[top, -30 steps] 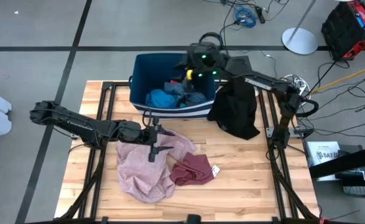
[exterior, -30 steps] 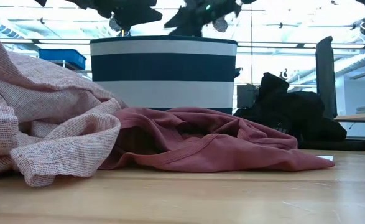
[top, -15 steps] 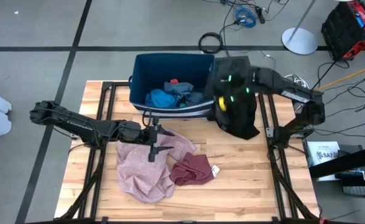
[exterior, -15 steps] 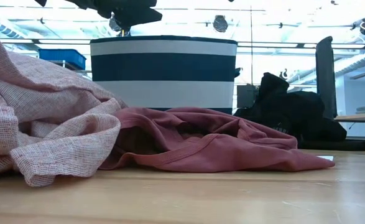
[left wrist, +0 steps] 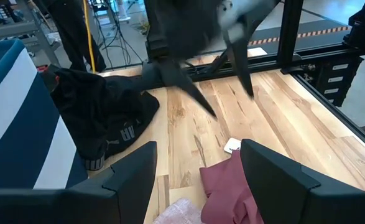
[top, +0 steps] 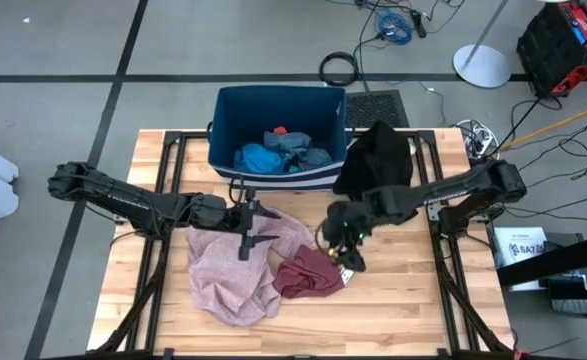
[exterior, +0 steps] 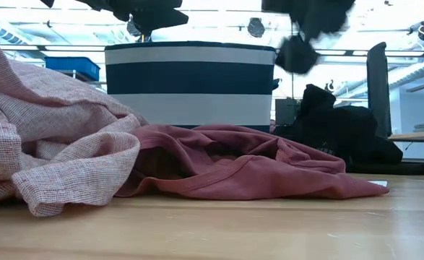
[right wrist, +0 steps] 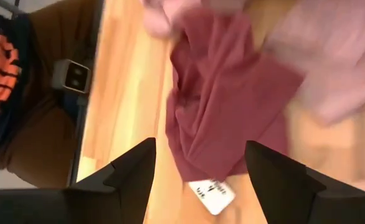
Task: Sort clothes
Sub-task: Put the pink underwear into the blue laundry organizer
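My right gripper is open and the maroon garment's tagged end [exterior: 352, 186] is clear of the pink garment, so the gripper should keep going down and close on the folds [exterior: 298, 162] near the tag.
A maroon garment [top: 308, 272] lies crumpled on the wooden table, with a white tag [right wrist: 212, 186] at its edge. It also shows in the low view [exterior: 248, 170]. My right gripper [top: 351, 255] is open above its right edge, clear of it [right wrist: 201, 186]. A pale pink garment [top: 235, 272] lies spread beside it on the left. My left gripper [top: 245, 232] hangs open over the pink garment's far edge and touches nothing [left wrist: 198, 186]. A black garment [top: 378, 185] lies heaped at the far right. Blue and grey clothes [top: 278, 152] lie in the striped bin [top: 223, 130].
The dark blue bin with white stripes stands at the table's far edge, in the middle [exterior: 190, 83]. Black frame rails [top: 435, 240] run along the table's left and right sides. Bare wood [top: 403, 300] lies at the near right.
My right gripper has swung from over the bin, past the black garment, toward the table's near edge and down, and now hangs over the maroon garment. The clothes have not moved.
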You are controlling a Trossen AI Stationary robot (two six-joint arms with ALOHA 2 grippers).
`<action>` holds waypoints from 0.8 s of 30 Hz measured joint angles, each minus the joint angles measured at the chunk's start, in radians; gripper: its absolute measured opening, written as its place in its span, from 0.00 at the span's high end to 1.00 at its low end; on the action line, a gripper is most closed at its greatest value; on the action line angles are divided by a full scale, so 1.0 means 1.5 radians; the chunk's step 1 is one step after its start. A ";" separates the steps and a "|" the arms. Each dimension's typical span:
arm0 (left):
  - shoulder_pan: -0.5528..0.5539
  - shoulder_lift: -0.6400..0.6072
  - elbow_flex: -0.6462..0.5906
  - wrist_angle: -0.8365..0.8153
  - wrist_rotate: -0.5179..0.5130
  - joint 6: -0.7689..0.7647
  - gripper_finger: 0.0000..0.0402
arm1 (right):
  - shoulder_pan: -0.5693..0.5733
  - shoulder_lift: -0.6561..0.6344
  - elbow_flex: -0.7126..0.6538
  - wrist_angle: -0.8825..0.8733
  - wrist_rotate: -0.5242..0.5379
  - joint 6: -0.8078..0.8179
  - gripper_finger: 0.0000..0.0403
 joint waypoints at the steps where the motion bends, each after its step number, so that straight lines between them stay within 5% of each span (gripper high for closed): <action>1: 0.000 0.000 0.000 0.000 0.000 0.000 0.40 | 0.008 0.001 -0.037 0.037 0.001 0.026 0.42; 10: 0.001 0.000 0.000 0.000 0.000 0.000 0.40 | 0.077 0.001 -0.248 0.330 0.153 0.127 0.42; 24: 0.001 0.000 0.000 0.002 0.000 0.001 0.40 | 0.138 0.122 -0.263 0.448 0.194 0.128 0.42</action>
